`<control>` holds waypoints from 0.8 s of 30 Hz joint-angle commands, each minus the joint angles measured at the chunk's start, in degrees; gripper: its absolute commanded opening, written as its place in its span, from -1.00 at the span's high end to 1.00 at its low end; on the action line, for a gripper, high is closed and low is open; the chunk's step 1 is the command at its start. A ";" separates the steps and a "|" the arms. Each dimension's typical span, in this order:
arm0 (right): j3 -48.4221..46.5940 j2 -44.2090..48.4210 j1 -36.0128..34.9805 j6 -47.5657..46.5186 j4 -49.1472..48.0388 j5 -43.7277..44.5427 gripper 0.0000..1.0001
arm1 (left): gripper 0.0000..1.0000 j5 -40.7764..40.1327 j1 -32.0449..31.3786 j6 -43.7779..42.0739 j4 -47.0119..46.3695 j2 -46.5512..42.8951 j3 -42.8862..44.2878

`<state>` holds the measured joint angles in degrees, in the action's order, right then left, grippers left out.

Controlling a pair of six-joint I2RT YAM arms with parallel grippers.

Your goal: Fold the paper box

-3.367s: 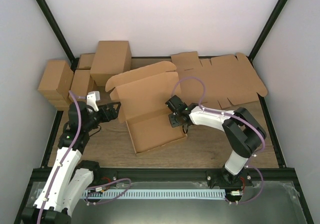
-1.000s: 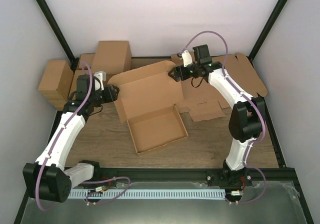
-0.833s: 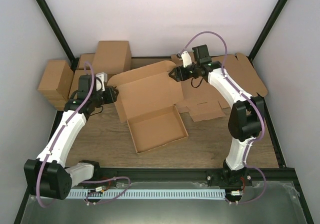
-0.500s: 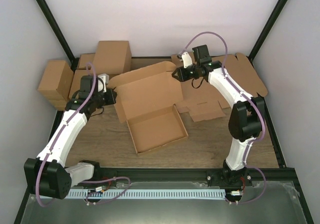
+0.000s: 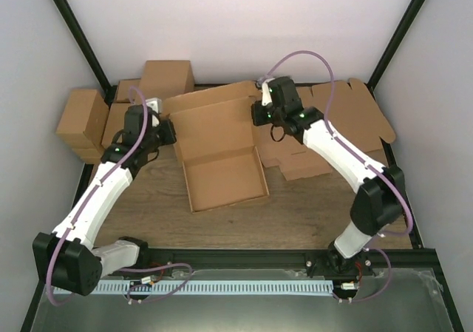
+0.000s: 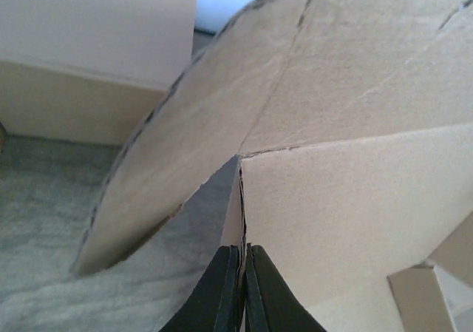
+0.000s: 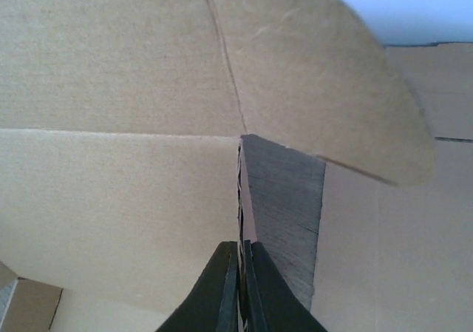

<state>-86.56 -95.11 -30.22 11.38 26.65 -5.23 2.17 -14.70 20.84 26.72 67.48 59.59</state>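
Observation:
Next, my left gripper opens and takes another edge only after I lower the paper box tilted up (image 5: 217, 146) flat, as both my grippers now hold it by its side edges.
The paper box (image 5: 225, 180), plain brown cardboard, lies at the table's middle with its shallow tray formed and its lid panel (image 5: 218, 125) tilted up behind it. My left gripper (image 5: 168, 131) is shut on the lid's left side edge. In the left wrist view its fingers (image 6: 242, 252) pinch a thin cardboard edge below a rounded flap (image 6: 185, 140). My right gripper (image 5: 257, 115) is shut on the lid's right side edge. In the right wrist view that gripper (image 7: 241, 249) clamps the edge under another rounded flap (image 7: 325, 88).
Several folded brown cartons (image 5: 166, 80) stand at the back left, one (image 5: 80, 117) against the left wall. Flat cardboard blanks (image 5: 347, 117) lie at the back right, just behind the right arm. Black frame posts (image 5: 74, 29) rise at the back corners.
Both grippers have closed on the lid's side edges. The right arm has risen and moved back, and the box has turned squarer with its lid tipped up.

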 commanded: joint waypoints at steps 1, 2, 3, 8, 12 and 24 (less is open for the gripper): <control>8.72 7.75 -4.36 7.21 -15.23 5.20 0.97 | 0.93 -1.87 -2.33 3.27 -14.80 -2.30 -3.97; 11.42 9.21 -4.69 7.64 -18.12 6.14 0.98 | 0.93 -2.15 -2.61 3.65 -16.91 -2.35 -5.09; 13.67 10.25 -4.92 8.76 -20.49 7.49 0.98 | 0.93 -2.62 -2.83 4.05 -19.13 -2.40 -6.29; 23.03 13.19 -5.76 13.06 -31.92 13.26 0.99 | 0.93 -5.25 -5.00 7.93 -30.41 -3.16 -13.78; 27.79 14.54 -8.08 13.78 -39.56 18.31 0.99 | 0.92 -7.81 -7.05 8.60 -35.68 -3.52 -17.06; 39.04 17.88 -13.76 18.00 -45.14 25.91 0.99 | 0.93 -7.36 -9.02 15.00 -34.87 -5.88 -24.31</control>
<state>-47.75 -78.89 -39.86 25.50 -15.18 17.21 -7.18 -21.91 32.82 -8.78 62.59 36.88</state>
